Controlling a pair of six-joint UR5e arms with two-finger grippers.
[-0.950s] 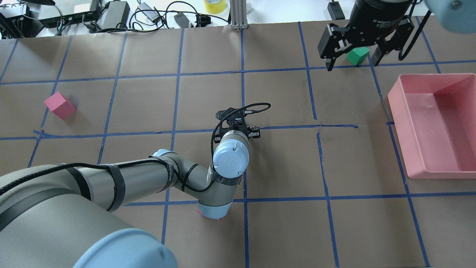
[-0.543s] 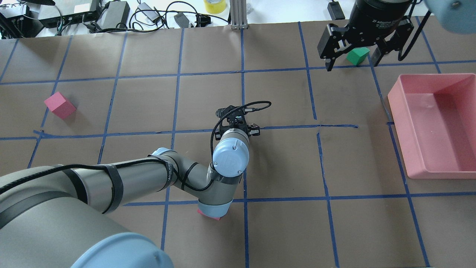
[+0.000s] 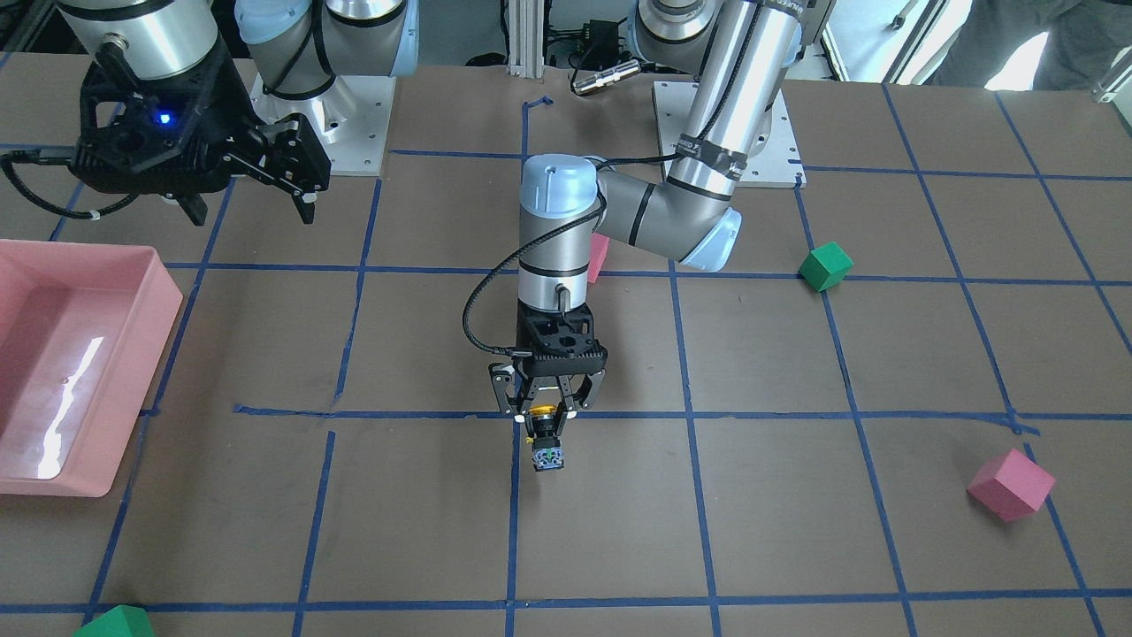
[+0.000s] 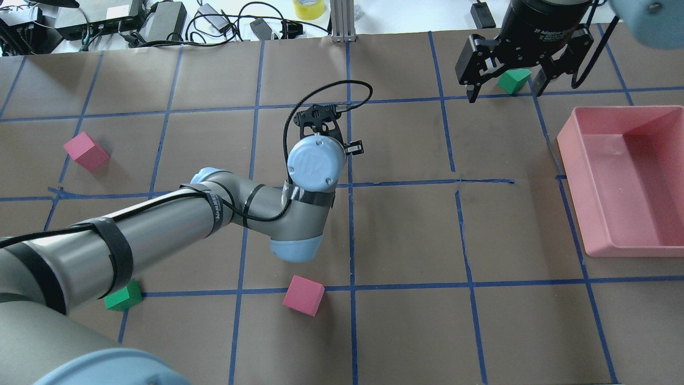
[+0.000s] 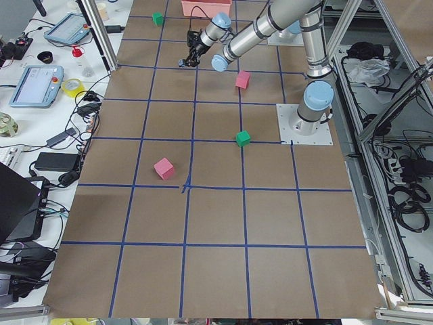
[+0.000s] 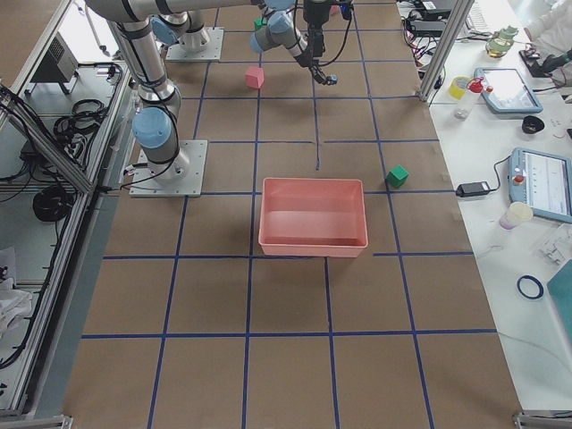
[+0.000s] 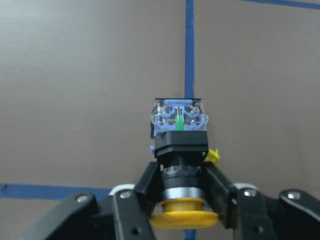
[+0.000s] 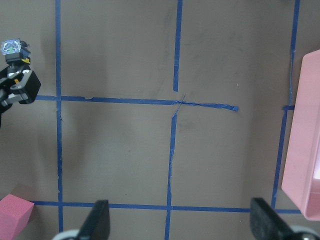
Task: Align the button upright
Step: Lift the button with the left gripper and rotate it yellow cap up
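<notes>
My down-facing left gripper should tilt flat to bring the yellow cap [image 3: 543, 410] up before lowering the button, since the button's terminal end [image 3: 547, 458] points level out of the gripper.
My left gripper [image 3: 541, 418] points down at a slant, away from the robot, and is shut on the button [image 3: 546, 445], held above the table near the middle. The yellow cap sits up between the fingers, and the black body and blue-silvery terminal end [image 7: 179, 117] hang below. The left wrist view shows the button [image 7: 180, 150] clamped at its neck over a blue tape line. In the overhead view the left wrist [image 4: 315, 163] hides it. My right gripper [image 4: 506, 93] is open and empty, high over the far right. The button also shows in the right wrist view [image 8: 13, 48].
A pink bin [image 4: 588, 214] stands at the right edge. Pink cubes lie at the left [image 4: 85, 151] and near front centre [image 4: 303, 295]. Green cubes lie under the left arm [image 4: 123, 297] and below the right gripper [image 4: 514, 80]. Blue tape lines grid the brown table.
My left arm has risen and moved away from the robot with the button in its grip. A pink cube and a green cube that it covered now show. The right arm has not moved.
</notes>
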